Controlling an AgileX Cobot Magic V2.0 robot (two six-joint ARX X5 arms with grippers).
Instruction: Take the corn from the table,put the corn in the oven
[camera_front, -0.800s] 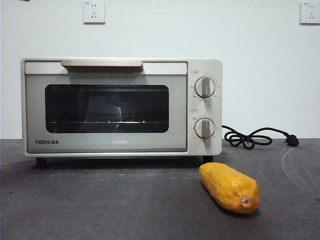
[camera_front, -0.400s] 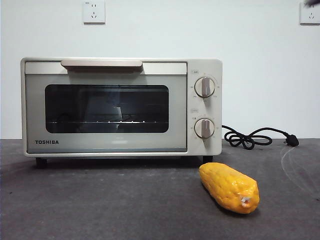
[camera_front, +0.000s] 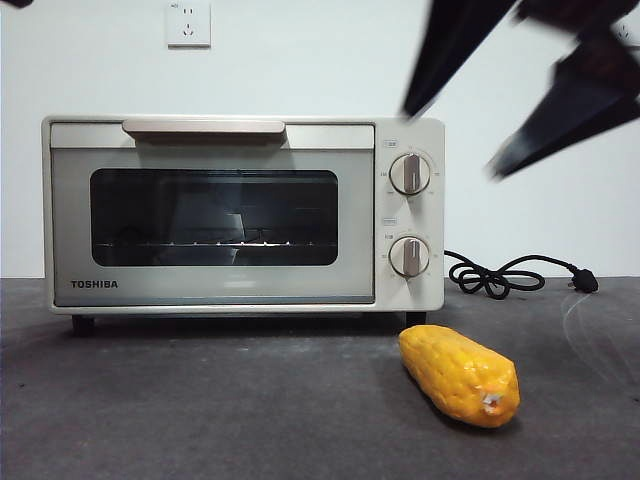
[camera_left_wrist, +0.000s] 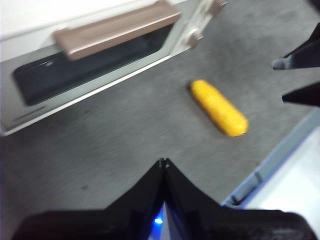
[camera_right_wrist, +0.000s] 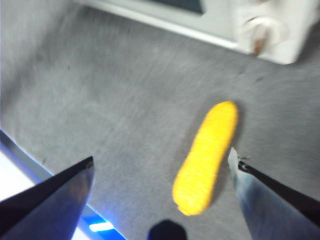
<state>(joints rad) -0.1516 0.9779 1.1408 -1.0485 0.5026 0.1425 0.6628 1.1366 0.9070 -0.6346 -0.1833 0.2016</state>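
Note:
I expect the oven door (camera_front: 213, 218) to swing down flat when I open it for the corn, because the wide handle (camera_front: 205, 130) runs along its top edge.
The yellow-orange corn (camera_front: 460, 375) lies on the dark grey table (camera_front: 200, 400), in front of the oven's right end. The cream-white oven (camera_front: 240, 215) has its door closed. My right gripper (camera_front: 452, 142) hangs open high above the corn, level with the oven's knobs. In the right wrist view the corn (camera_right_wrist: 205, 157) lies lengthwise between the spread jaws of that gripper (camera_right_wrist: 161, 156), nearer one of them. My left gripper (camera_left_wrist: 163, 161) is shut and holds nothing; from well back it looks at the corn (camera_left_wrist: 218, 107), the oven (camera_left_wrist: 90, 55) and the right gripper (camera_left_wrist: 279, 81).
A black power cord (camera_front: 500, 275) with its plug lies on the table to the right of the oven. The table's front edge (camera_left_wrist: 270, 160) runs some way in front of the corn in the left wrist view. A wall socket (camera_front: 188, 22) sits above the oven.
My right gripper has come down into the front view from the top right corner, jaws spread. The corn and the oven have not moved.

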